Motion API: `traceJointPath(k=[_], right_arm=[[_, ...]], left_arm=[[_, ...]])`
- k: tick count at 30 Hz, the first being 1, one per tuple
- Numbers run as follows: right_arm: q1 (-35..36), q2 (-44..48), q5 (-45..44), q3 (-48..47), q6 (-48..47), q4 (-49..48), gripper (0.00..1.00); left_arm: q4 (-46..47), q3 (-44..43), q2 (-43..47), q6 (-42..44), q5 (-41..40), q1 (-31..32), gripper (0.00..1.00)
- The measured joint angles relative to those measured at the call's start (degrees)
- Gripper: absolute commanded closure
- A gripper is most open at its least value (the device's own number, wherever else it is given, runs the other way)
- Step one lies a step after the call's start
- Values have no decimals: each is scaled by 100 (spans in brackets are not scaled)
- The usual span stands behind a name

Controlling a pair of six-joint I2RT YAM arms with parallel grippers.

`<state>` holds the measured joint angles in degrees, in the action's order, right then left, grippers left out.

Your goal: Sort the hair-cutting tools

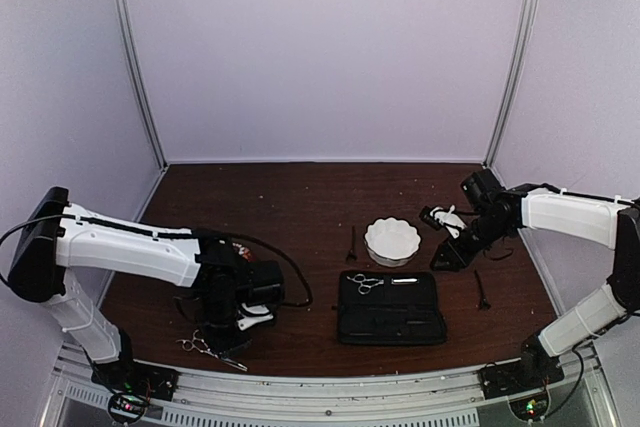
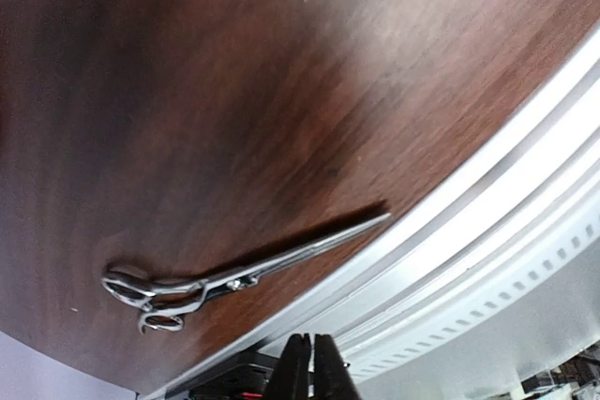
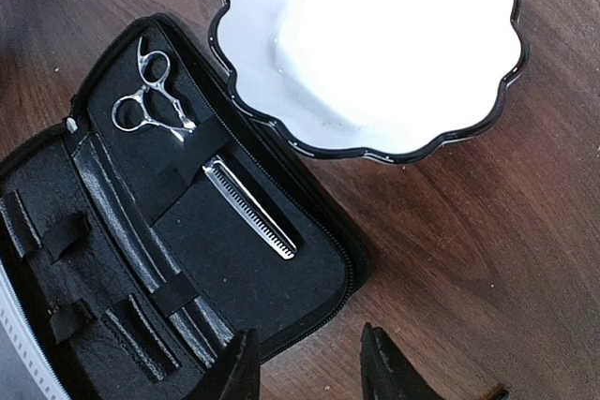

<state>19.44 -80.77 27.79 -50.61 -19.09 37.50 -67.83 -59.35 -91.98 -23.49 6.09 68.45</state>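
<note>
The loose scissors' handles (image 1: 189, 344) point away from the case, so my left gripper should grip the scissors' blades (image 2: 267, 267) near the pivot and turn the handles toward my right gripper.
One pair of silver scissors (image 1: 210, 348) lies loose on the brown table near its front edge, also in the left wrist view (image 2: 234, 278). My left gripper (image 2: 309, 367) is shut and empty, hovering just beside them (image 1: 236, 331). A second pair of scissors (image 3: 155, 100) sits strapped in the open black case (image 3: 187, 259), also in the top view (image 1: 366, 283). My right gripper (image 3: 309, 362) is open and empty above the case's right corner (image 1: 446, 258). One black clip (image 1: 352, 244) lies left of the dish. Another black clip (image 1: 481, 289) lies right of the case.
A white scalloped dish with a dark rim (image 3: 487, 91) stands just behind the case (image 1: 390, 319), also in the top view (image 1: 392, 227). The metal rail of the table's front edge (image 2: 487, 231) runs close to the loose scissors. White walls enclose the table.
</note>
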Motion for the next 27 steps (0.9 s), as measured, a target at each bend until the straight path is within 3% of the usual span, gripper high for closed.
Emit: traceJointPath(k=[7, 13, 24, 27], right_arm=[[0, 85, 15, 0, -11, 0, 63], [0, 85, 48, 0, -22, 0, 63], [0, 85, 44, 0, -22, 2, 62], [0, 85, 28, 0, -24, 2, 62]], left_arm=[[-133, 431, -260, -151, 398, -4, 100], [-79, 380, -909, -175, 195, -4, 100], [-33, -1307, -2081, 157, -684, -293, 100], [243, -1770, -2273, 275, -1071, -699, 90]])
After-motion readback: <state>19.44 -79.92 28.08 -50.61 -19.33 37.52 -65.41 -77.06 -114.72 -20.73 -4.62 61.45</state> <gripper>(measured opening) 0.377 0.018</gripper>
